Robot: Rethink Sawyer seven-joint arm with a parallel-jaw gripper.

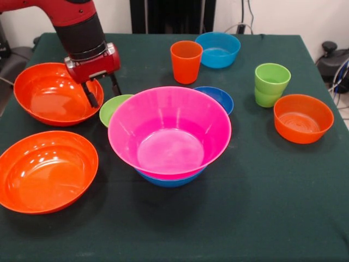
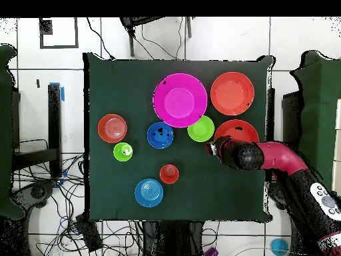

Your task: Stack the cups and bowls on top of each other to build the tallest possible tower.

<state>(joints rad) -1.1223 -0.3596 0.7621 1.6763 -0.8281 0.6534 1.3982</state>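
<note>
My gripper will lift the large orange bowl (image 1: 54, 97) with fingers at just one edge of its wide rim (image 1: 99, 99), so I expect its opposite side to tip steeply down.
The tower is a large pink bowl (image 1: 169, 131) (image 2: 180, 100) nested in a large blue bowl (image 1: 169, 180) at the table's middle. My gripper (image 1: 106, 99) (image 2: 214, 148) hangs open and empty over the right rim of a large orange bowl (image 1: 52, 93) (image 2: 238, 129), just left of a small lime green bowl (image 1: 113, 106) (image 2: 200, 129). A second large orange bowl (image 1: 46, 170) (image 2: 232, 93) lies at the front left. An orange cup (image 1: 186, 61) (image 2: 169, 174), two stacked lime green cups (image 1: 271, 84) (image 2: 122, 152), a dark blue bowl (image 1: 219, 97) (image 2: 160, 135), a light blue bowl (image 1: 218, 49) (image 2: 148, 193) and a small orange bowl (image 1: 302, 117) (image 2: 112, 128) stand apart.
Everything rests on a dark green tablecloth (image 1: 262, 207). Cables and black equipment lie on the floor around the table in the overhead view.
</note>
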